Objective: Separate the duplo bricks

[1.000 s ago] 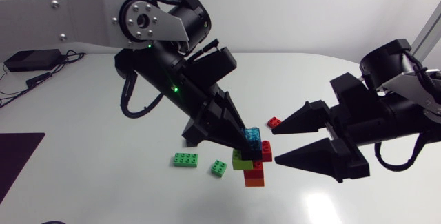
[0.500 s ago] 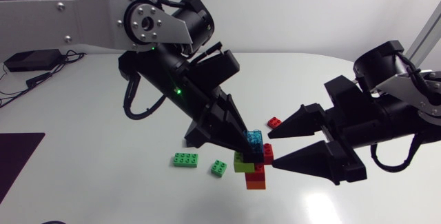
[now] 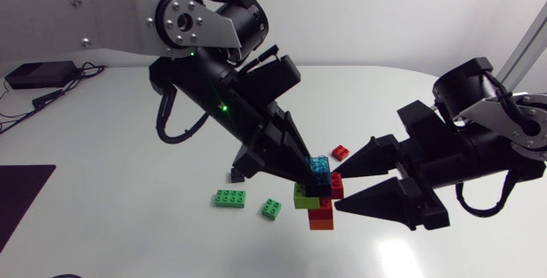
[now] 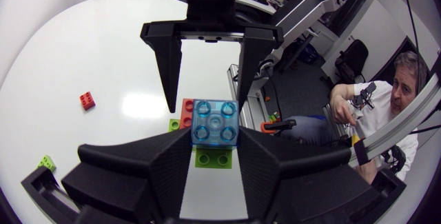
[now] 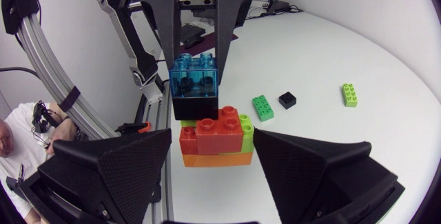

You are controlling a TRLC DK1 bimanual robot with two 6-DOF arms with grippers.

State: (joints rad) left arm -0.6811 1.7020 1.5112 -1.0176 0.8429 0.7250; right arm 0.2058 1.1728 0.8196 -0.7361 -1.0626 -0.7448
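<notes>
The red brick (image 5: 220, 140) is joined to the lime and orange bricks (image 5: 218, 160), so the red brick will stay with them when the robot's left gripper pulls the blue and black bricks off the stack.
A duplo stack is held up above the table: a clear blue brick (image 3: 318, 168) on top, a black brick (image 5: 195, 104) under it, then a red brick (image 5: 219, 126) beside a lime one (image 3: 300, 198), and an orange base (image 3: 321, 221). My left gripper (image 3: 316, 180) comes down from above and is shut on the blue brick (image 4: 215, 121). My right gripper (image 3: 336, 191) reaches in from the right, open. Its fingers (image 5: 117, 172) straddle the red and orange layers with narrow gaps on both sides.
Loose on the table to the left of the stack are a green brick (image 3: 230, 198), a small green brick (image 3: 273, 209) and a small black brick (image 3: 235, 176). A small red brick (image 3: 341, 151) lies behind the right gripper.
My right gripper has slid left to the stack and its fingers have drawn closer together around it. My left arm has shifted slightly, still holding the blue brick.
</notes>
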